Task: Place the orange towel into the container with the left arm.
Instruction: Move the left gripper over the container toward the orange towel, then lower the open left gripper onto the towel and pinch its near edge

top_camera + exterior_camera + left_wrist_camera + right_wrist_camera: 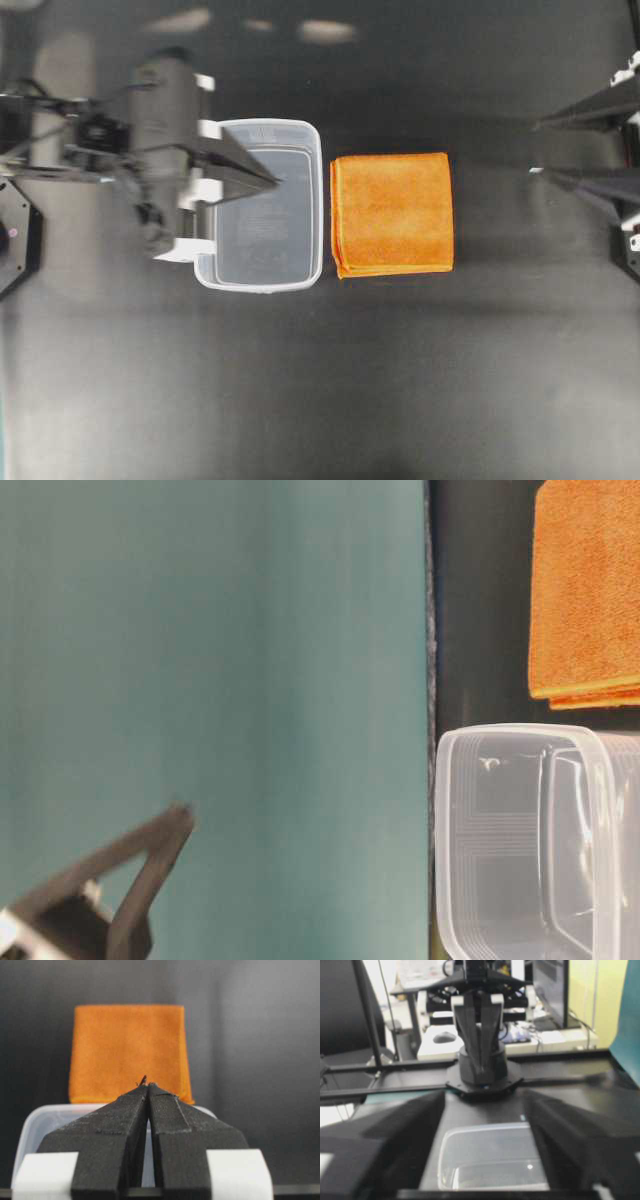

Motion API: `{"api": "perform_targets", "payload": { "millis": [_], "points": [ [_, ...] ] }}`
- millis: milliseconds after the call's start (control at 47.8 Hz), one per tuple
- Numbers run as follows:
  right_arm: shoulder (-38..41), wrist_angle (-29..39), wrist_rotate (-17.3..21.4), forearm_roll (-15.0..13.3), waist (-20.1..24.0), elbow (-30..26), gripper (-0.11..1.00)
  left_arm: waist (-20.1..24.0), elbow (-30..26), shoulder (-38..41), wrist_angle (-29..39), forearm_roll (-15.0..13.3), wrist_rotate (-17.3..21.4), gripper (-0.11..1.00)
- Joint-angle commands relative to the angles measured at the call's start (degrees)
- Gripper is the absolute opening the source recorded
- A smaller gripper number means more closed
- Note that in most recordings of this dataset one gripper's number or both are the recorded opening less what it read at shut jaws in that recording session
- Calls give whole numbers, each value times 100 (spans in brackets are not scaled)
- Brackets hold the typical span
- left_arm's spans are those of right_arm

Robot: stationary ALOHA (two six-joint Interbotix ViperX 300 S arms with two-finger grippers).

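The orange towel (394, 214) will bunch into a fold and droop at its sides when the robot lifts it, because thin layers show at the towel's folded edge (337, 222).
The orange towel (392, 214) lies flat and folded on the black table, just right of the container (310, 205), a clear, empty tub. My left gripper (275, 182) is shut and empty, and hovers above the container with its tips pointing toward the towel. In the left wrist view the shut fingertips (147, 1086) sit in front of the towel (127, 1047), with the container's rim (30, 1122) below. My right gripper (537, 148) is open and empty at the far right, clear of the towel. The right wrist view shows the container (490, 1160) between its spread fingers.
The table-level view shows the towel's edge (590, 590), the container's corner (520, 830) and a black finger (150, 865) raised against a teal backdrop. The left arm's base (482, 1067) stands at the far side of the table, with desks and clutter behind it.
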Motion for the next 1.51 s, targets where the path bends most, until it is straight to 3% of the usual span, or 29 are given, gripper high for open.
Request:
{"api": "perform_targets", "payload": {
  "millis": [0, 126, 335, 439, 732, 983, 1172, 1486],
  "points": [
    [9, 18, 88, 18, -9, -53, 68, 26, -589, 316, 255, 18, 18, 1],
    [-44, 167, 229, 18, -9, -35, 75, 88, -1178, 870, 712, 18, 35, 11],
    [-246, 404, 255, 18, -18, 53, 75, 44, -2118, 1811, 1529, 18, 18, 71],
    [-413, 510, 255, 18, -9, 53, 75, 62, -2593, 2426, 1916, 18, 26, 90],
    [-905, 650, 246, 18, -9, 62, 75, 123, -3489, 4017, 1898, 18, 35, 89],
    [-940, 703, 264, 18, -9, 70, 75, 141, -3999, 4913, 1881, 18, 44, 89],
    [-949, 703, 272, 18, -9, 70, 75, 149, -4034, 5203, 1890, 18, 62, 89],
    [-940, 703, 466, 18, -18, 70, 74, 97, -3814, 5194, 1890, 18, 483, 85]
  ]
}}
